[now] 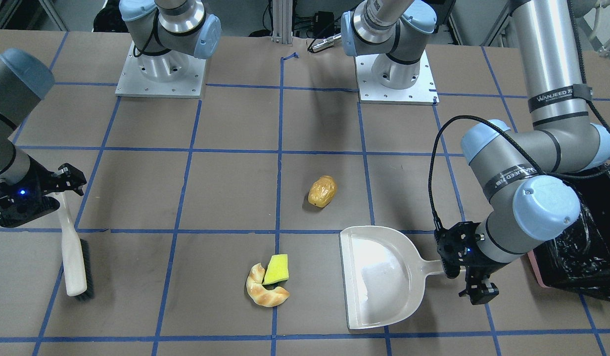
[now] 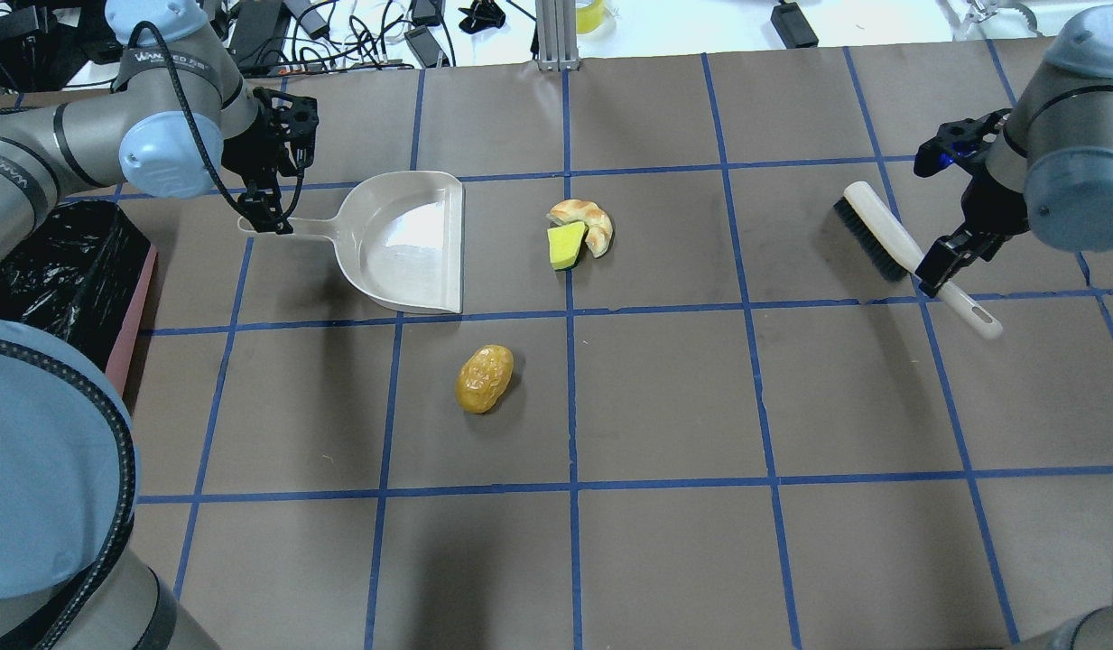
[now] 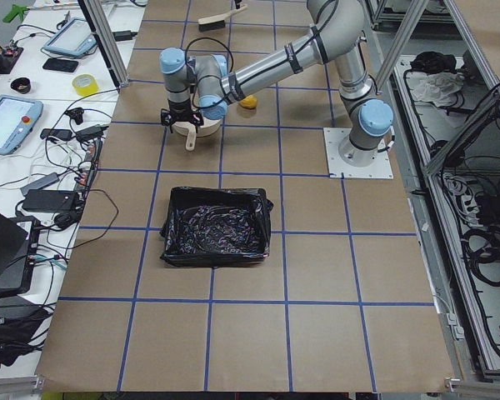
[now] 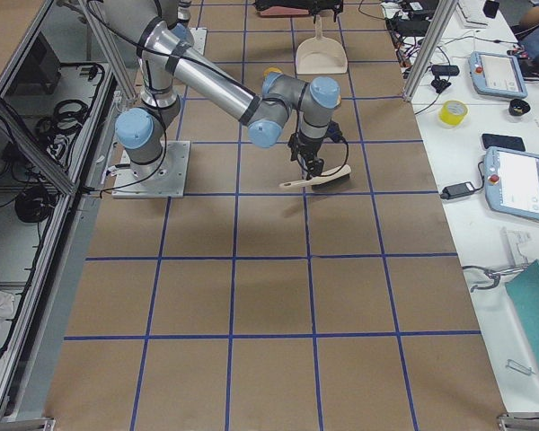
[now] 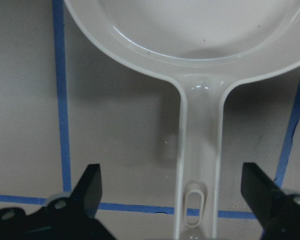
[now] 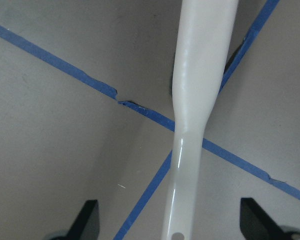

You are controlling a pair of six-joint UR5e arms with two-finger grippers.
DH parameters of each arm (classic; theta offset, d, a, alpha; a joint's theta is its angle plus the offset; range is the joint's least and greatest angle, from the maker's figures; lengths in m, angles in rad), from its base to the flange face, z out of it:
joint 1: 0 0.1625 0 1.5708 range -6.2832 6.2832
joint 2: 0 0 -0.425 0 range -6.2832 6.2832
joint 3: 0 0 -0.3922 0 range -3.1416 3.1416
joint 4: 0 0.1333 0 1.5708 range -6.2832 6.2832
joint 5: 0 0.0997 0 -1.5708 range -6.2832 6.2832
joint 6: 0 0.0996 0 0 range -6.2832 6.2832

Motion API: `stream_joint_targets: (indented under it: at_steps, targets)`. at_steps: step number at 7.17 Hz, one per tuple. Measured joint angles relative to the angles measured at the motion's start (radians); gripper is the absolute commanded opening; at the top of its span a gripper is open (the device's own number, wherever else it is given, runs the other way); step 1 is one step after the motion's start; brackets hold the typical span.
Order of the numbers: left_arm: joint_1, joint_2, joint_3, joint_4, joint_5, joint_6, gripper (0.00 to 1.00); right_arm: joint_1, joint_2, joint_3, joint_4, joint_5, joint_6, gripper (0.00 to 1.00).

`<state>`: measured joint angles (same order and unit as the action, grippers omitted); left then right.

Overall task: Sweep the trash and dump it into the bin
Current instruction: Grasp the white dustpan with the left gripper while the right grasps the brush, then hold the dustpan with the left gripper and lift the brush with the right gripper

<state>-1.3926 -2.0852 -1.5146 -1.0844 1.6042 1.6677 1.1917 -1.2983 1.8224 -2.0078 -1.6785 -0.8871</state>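
Note:
I expect the cream dustpan (image 1: 381, 278) to keep all the trash together when I carry it, because a raised curved rim (image 1: 418, 305) goes around the wide, empty pan.
The trash lies on the brown table: a golden-brown potato-like lump (image 1: 322, 191), and a yellow-green sponge wedge (image 1: 276, 269) resting against a curved tan bread piece (image 1: 266, 292). The cream dustpan (image 1: 384, 277) lies flat next to them, empty. My left gripper (image 5: 171, 180) is open, with its fingers on either side of the dustpan handle (image 5: 200, 150) and not touching it. My right gripper (image 6: 170, 205) is open astride the handle (image 6: 200, 75) of a white brush (image 2: 890, 239) with dark bristles. The pink bin (image 2: 134, 316) with its black bag stands at my far left.
Blue tape lines grid the table. Both arm bases (image 1: 161, 69) stand on white plates at the robot's edge. The bin also shows in the exterior left view (image 3: 175, 250). Cables and tablets lie past the table's far edge.

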Motion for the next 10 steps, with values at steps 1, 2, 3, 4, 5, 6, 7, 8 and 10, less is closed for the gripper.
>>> stream_joint_targets:
  at_steps: [1, 2, 3, 4, 5, 6, 7, 8, 10]
  targets:
    - [0.003, -0.004, -0.008, -0.014, -0.007, -0.009, 0.96, -0.012, 0.012, 0.007, -0.001, 0.0, 0.0, 0.94]
    - [0.009, -0.007, -0.015, -0.021, -0.03, -0.015, 0.97, -0.02, 0.022, 0.014, -0.003, 0.0, 0.0, 0.91]
    - [0.019, -0.011, -0.02, -0.023, -0.065, -0.022, 0.97, -0.025, 0.038, 0.017, -0.017, 0.0, 0.001, 0.86]
    - [0.027, -0.013, -0.025, -0.024, -0.084, -0.026, 0.97, -0.026, 0.058, 0.018, -0.04, -0.001, 0.002, 0.8]
    - [0.034, -0.015, -0.028, -0.025, -0.091, -0.026, 0.97, -0.027, 0.073, 0.018, -0.057, -0.001, 0.004, 0.77]
    - [0.038, -0.016, -0.033, -0.025, -0.094, -0.027, 0.96, -0.027, 0.079, 0.018, -0.063, 0.0, 0.009, 0.67]
    - [0.04, -0.018, -0.037, -0.025, -0.097, -0.03, 0.89, -0.027, 0.082, 0.018, -0.066, 0.0, 0.013, 0.67]
    - [0.041, -0.022, -0.039, -0.024, -0.099, -0.03, 0.77, -0.027, 0.082, 0.017, -0.065, 0.0, 0.016, 0.62]
    - [0.041, -0.023, -0.04, -0.023, -0.103, -0.028, 0.43, -0.027, 0.075, 0.014, -0.058, -0.001, 0.017, 0.49]
